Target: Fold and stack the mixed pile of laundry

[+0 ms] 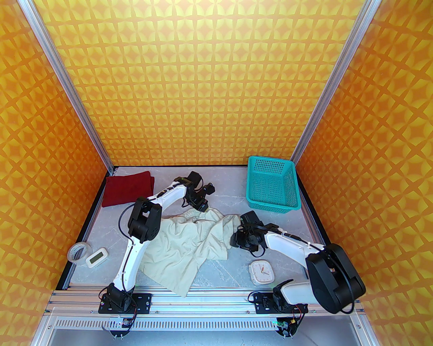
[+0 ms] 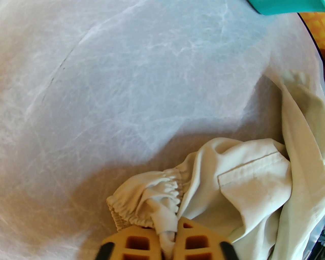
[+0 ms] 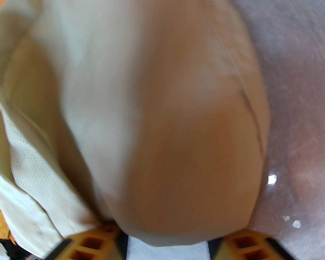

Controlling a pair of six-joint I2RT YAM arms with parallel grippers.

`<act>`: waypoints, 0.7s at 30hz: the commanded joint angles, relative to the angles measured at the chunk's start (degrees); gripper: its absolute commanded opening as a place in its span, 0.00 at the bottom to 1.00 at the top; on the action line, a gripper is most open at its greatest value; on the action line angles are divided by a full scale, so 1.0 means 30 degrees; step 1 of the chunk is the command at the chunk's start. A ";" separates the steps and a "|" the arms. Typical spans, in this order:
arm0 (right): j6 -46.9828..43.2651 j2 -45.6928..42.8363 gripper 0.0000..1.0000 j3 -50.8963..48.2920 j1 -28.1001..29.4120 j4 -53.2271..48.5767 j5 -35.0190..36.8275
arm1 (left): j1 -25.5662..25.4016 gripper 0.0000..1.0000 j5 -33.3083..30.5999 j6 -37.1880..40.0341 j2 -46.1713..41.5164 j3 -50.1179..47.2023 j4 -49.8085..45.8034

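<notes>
My left gripper needs to lift the waistband high first, because the cream shorts lie crumpled below it. My right gripper will then take the hanging side of the shorts.
The cream shorts [image 1: 182, 243] lie crumpled across the middle of the table, partly under the left arm. My left gripper [image 1: 202, 207] is at their far edge. In the left wrist view it [image 2: 168, 238] is shut on a fold of the gathered waistband [image 2: 152, 193]. My right gripper [image 1: 236, 236] is at the shorts' right edge. In the right wrist view a blurred bulge of cream cloth [image 3: 162, 114] fills the gap between its fingers [image 3: 86, 246], which stand apart around it. The dark maroon shirt [image 1: 127, 189] lies folded at the back left.
A teal mesh basket [image 1: 272, 186] stands at the back right, and its corner [image 2: 279, 6] shows in the left wrist view. A tape roll [image 1: 79, 251] and a small white device [image 1: 96, 258] sit at the left. A white clock [image 1: 262, 272] lies near the right arm's base.
</notes>
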 commanded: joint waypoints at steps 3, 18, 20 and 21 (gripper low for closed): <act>-0.1890 0.2166 0.14 0.3073 0.0161 0.5279 0.0410 | 0.0883 0.00 0.0797 -0.2501 -0.5230 -0.1533 0.5013; -0.6675 -0.6336 0.00 0.8929 -0.0187 0.4812 0.3247 | -0.0499 0.00 -0.0960 0.0645 -1.6754 -0.0636 0.6917; -0.6971 -0.7816 0.00 0.9503 -0.0190 0.4455 0.3203 | -0.1350 0.00 -0.1621 0.1893 -1.8289 -0.1108 0.6961; -0.7222 -0.8477 0.00 0.9798 -0.0172 0.4245 0.3038 | -0.1741 0.00 -0.1972 0.2413 -1.9050 -0.1399 0.7001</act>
